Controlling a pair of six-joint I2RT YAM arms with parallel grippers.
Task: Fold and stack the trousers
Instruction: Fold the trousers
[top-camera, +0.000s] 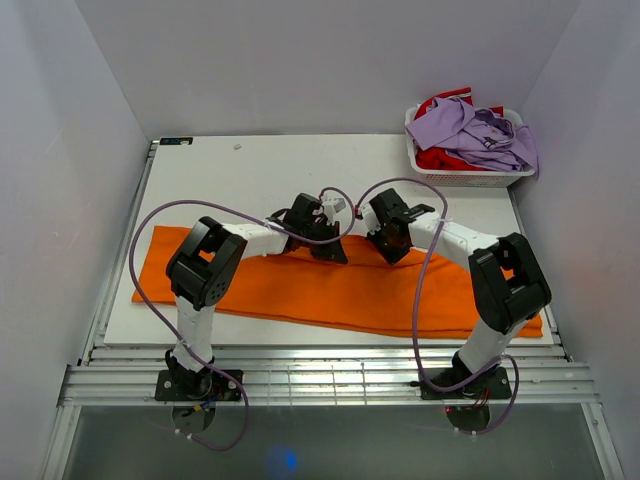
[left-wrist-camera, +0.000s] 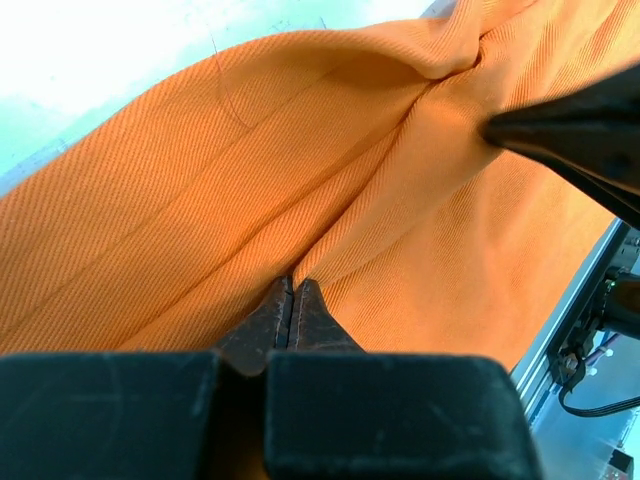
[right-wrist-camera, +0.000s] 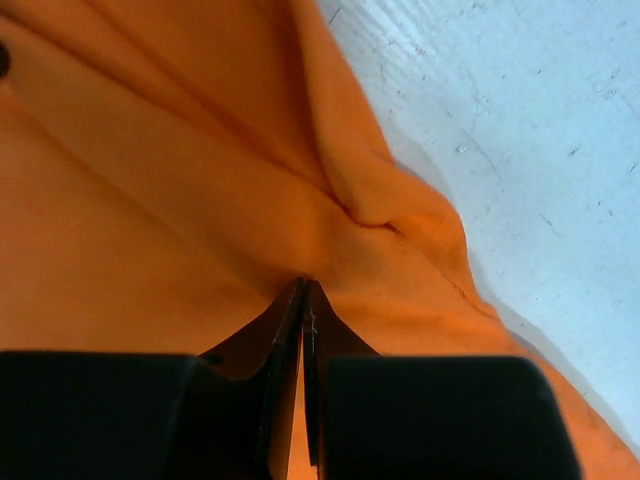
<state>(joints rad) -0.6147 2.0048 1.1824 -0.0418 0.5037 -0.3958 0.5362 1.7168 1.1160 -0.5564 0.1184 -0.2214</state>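
Next, my right gripper sweeps away from my left gripper to smooth out the trousers' cloth (top-camera: 411, 268), because creases bunch up the orange trousers' far edge (top-camera: 358, 246) between my grippers.
The bright orange trousers (top-camera: 330, 290) lie stretched across the near half of the table, nearly its full width. My left gripper (top-camera: 322, 238) is at their far edge near the middle, shut on a pinch of the orange cloth (left-wrist-camera: 300, 230). My right gripper (top-camera: 388, 240) is just to its right at the same far edge, also shut on a fold of the orange cloth (right-wrist-camera: 330, 230). In the left wrist view the right gripper's dark finger (left-wrist-camera: 580, 130) shows at the upper right. The cloth bunches into creases between the two grippers.
A white basket (top-camera: 470, 175) at the table's far right corner holds a lilac shirt (top-camera: 480, 135) over a red garment (top-camera: 440, 158). The white tabletop (top-camera: 250, 180) lies beyond the trousers. Purple cables loop over both arms. A metal rail (top-camera: 320, 375) runs along the near edge.
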